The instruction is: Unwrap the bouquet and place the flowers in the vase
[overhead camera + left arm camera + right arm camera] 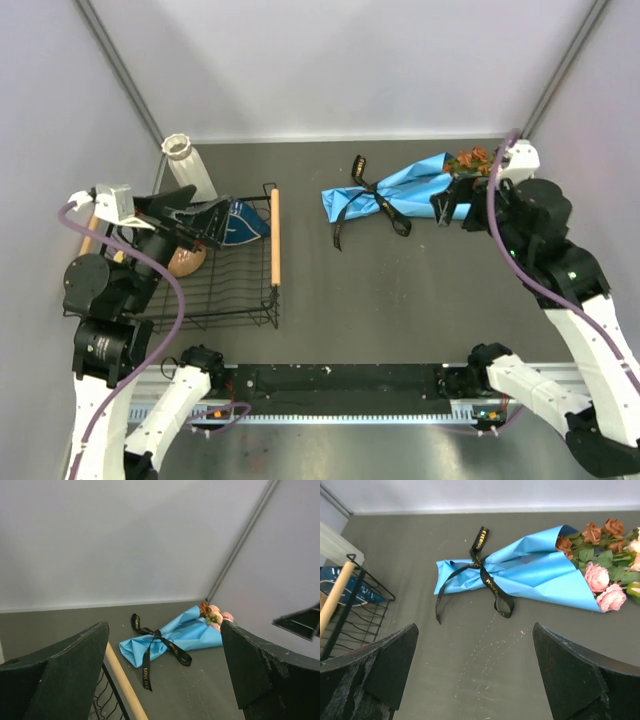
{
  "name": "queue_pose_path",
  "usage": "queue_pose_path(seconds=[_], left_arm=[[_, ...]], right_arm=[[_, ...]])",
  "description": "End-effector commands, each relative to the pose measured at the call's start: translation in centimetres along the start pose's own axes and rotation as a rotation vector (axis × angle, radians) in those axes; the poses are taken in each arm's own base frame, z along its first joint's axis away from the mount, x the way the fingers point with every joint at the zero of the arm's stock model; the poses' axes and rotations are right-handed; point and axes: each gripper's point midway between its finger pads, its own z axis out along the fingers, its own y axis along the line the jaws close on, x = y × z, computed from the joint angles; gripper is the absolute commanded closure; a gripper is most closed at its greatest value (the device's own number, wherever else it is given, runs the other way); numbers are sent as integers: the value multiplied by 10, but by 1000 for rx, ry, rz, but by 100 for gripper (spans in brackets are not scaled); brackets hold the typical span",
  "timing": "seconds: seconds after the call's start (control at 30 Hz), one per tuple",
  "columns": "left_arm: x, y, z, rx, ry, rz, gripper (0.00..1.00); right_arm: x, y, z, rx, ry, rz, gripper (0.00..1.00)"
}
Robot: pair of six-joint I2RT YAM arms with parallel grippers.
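Note:
The black ribbon's tail at the narrow end (338,234) is clear of the blue paper, so my right gripper should go there next until its fingers are on both sides of the tail (438,611).
The bouquet (400,190) lies on the dark table at the back right, its blue paper tied with a black ribbon (375,195). Its flowers (470,160), pink and rust-orange, stick out of the right end. My right gripper (452,207) hovers open above the wide end of the wrap. In the right wrist view the bouquet (530,572) and its flowers (605,555) lie beyond my open right gripper (475,630), apart from it. The white ribbed vase (188,165) stands upright at the back left. My left gripper (195,225) hangs open over the basket, facing the bouquet (175,635).
A black wire basket (245,310) with a wooden handle (275,235) sits at the left, just in front of the vase. It holds a blue dish (240,220) and a brown bowl (185,260). Grey walls close in the back and both sides.

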Motion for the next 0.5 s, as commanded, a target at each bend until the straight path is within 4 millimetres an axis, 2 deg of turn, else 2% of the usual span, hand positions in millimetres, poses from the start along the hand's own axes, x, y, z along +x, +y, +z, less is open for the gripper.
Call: queue_pose_path(seconds=[0.0, 0.1, 0.2, 0.27, 0.33, 0.4, 0.47], left_arm=[[8, -19, 5, 113, 58, 6, 1], [17, -21, 5, 137, 94, -3, 1], [30, -24, 6, 168, 131, -22, 1], [42, -25, 8, 187, 166, -56, 1], [54, -33, 8, 245, 210, -85, 1], [68, -36, 11, 278, 249, -133, 1], [84, -41, 11, 319, 308, -196, 4]], right_arm=[[2, 12, 23, -31, 10, 36, 1], [18, 19, 44, -56, 71, 51, 1], [45, 27, 69, -84, 150, 70, 1], [70, 30, 95, -85, 220, 80, 1], [83, 42, 114, -131, 257, 113, 1], [107, 57, 135, -174, 323, 152, 1], [107, 77, 151, -254, 300, 186, 1]])
